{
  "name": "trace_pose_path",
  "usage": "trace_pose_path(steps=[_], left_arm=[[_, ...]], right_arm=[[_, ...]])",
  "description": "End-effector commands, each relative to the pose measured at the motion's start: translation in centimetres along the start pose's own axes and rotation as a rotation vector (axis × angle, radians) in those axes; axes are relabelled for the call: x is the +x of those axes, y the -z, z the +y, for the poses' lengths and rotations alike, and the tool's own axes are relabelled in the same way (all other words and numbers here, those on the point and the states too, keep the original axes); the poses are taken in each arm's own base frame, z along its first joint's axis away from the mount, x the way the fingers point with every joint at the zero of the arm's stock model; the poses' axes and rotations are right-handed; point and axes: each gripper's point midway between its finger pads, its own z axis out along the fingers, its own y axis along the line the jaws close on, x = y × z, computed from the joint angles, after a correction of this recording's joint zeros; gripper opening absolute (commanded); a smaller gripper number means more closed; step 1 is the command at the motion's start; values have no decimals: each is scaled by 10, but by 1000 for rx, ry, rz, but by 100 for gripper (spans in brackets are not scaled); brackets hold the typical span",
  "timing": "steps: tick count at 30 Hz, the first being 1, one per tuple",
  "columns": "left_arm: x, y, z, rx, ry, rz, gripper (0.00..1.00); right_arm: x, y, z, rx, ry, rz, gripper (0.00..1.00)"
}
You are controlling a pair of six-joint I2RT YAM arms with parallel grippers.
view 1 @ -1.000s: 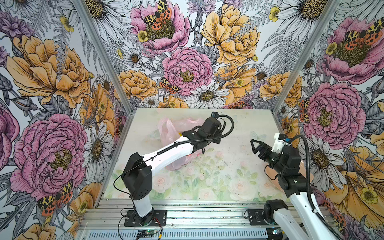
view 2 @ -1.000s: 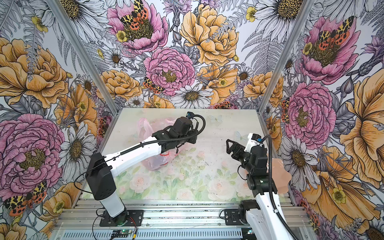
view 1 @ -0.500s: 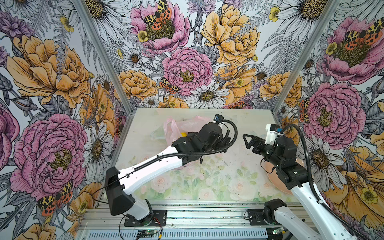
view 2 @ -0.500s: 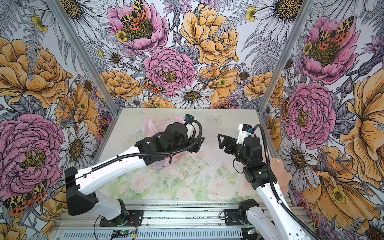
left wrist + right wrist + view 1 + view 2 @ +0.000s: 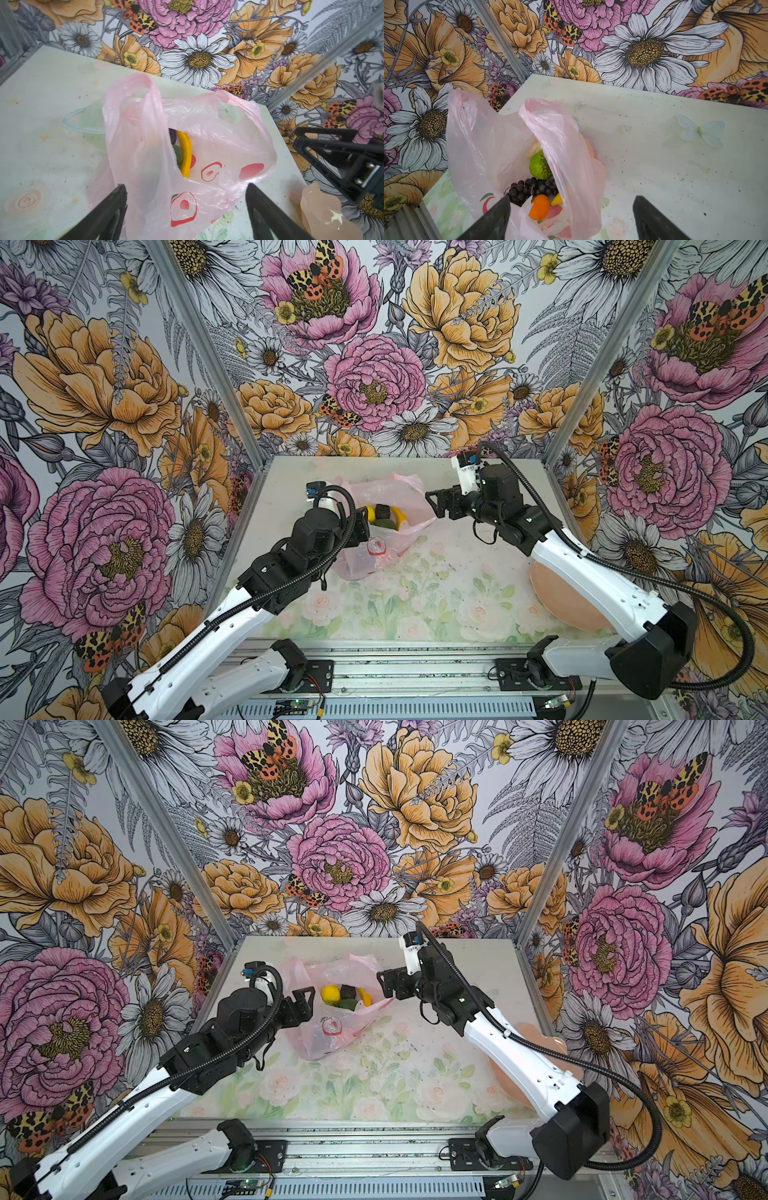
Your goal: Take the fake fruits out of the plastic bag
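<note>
I expect the pink plastic bag (image 5: 410, 494) to drag the fake fruits (image 5: 385, 517) along inside it when I pull the bag's edge, because the fruits sit deep between loose sides of film.
The pink plastic bag (image 5: 386, 541) (image 5: 332, 1029) stands with its mouth open at the table's middle back. Fake fruits lie inside: a lemon (image 5: 330, 994), a dark grape bunch (image 5: 348, 992), a banana (image 5: 365, 995) and a green avocado (image 5: 347, 1005). In the right wrist view I see a lime (image 5: 539, 168), grapes (image 5: 527, 189) and an orange (image 5: 539, 206). My left gripper (image 5: 302, 1001) (image 5: 186, 191) is open at the bag's left side, with bag film between its jaws but not clamped. My right gripper (image 5: 434, 506) (image 5: 572, 201) is open at the bag's right edge.
A peach scalloped dish (image 5: 557, 597) (image 5: 322, 209) sits at the table's right, partly under my right arm. Flowered walls close in the left, back and right. The table (image 5: 415, 605) in front of the bag shows only its flower print.
My left gripper has opened, let go of the bag and drawn back to the left. My right arm has moved in to the bag's right edge. The bag's mouth now gapes.
</note>
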Motion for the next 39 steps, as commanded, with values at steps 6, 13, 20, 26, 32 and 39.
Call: trace_pose_path(steps=[6, 13, 20, 26, 32, 39], left_arm=[[11, -15, 27, -30, 107, 99, 94], [-4, -56, 28, -115, 65, 134, 95], [-16, -107, 51, -256, 39, 158, 81], [-11, -128, 44, -242, 33, 202, 48], [-26, -133, 24, -187, 21, 188, 9], [-99, -153, -43, -12, -67, 93, 0]], right_arm=[[6, -56, -4, 39, 90, 110, 90], [28, -84, 1, 30, 82, 191, 58], [38, -88, 12, 32, 77, 207, 26], [26, -72, 3, 102, 45, 157, 11], [5, -55, -15, 197, -18, 81, 0], [-31, -32, -58, 275, -261, -59, 0]])
